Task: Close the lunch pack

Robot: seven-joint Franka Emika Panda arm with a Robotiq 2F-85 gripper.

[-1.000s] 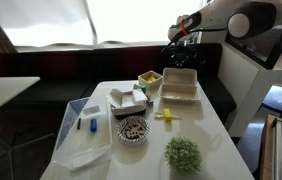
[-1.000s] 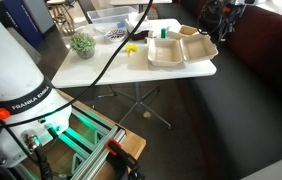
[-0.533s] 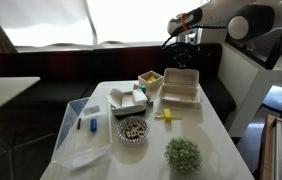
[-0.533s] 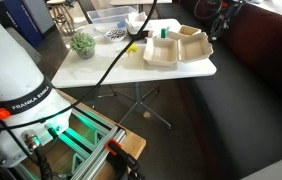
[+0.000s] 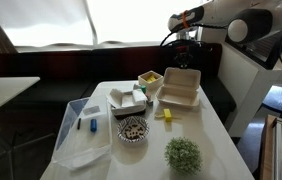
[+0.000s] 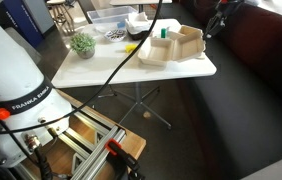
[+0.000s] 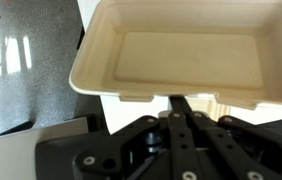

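The lid touches my gripper's closed fingers only at its rim (image 7: 187, 91) between the tabs. Next, I move back, open my fingers wide and lift the lid near both tabs (image 7: 136, 98).
The cream-white lunch pack (image 5: 177, 97) stands on the white table in both exterior views (image 6: 164, 52). Its hinged lid (image 5: 184, 79) is tilted up off the table, about half raised (image 6: 191, 40). The lid's inside (image 7: 191, 55) fills the top of the wrist view. My gripper (image 7: 181, 100) has its fingers together, with the tips at the lid's outer rim between two tabs. In the exterior views the gripper (image 5: 187, 45) (image 6: 212, 28) is at the far edge of the table, behind the lid.
A small tub with yellow contents (image 5: 149, 77) sits beside the pack. White boxes (image 5: 128, 98), a patterned bowl (image 5: 132, 129), a yellow piece (image 5: 165, 115), a clear plastic bin (image 5: 84, 128) and a green plant (image 5: 182, 153) are also on the table (image 6: 141, 75). A dark bench runs behind it.
The lid was already tilted up a second ago; now it is tilted up further. My gripper has moved in toward the table with the lid's rim.
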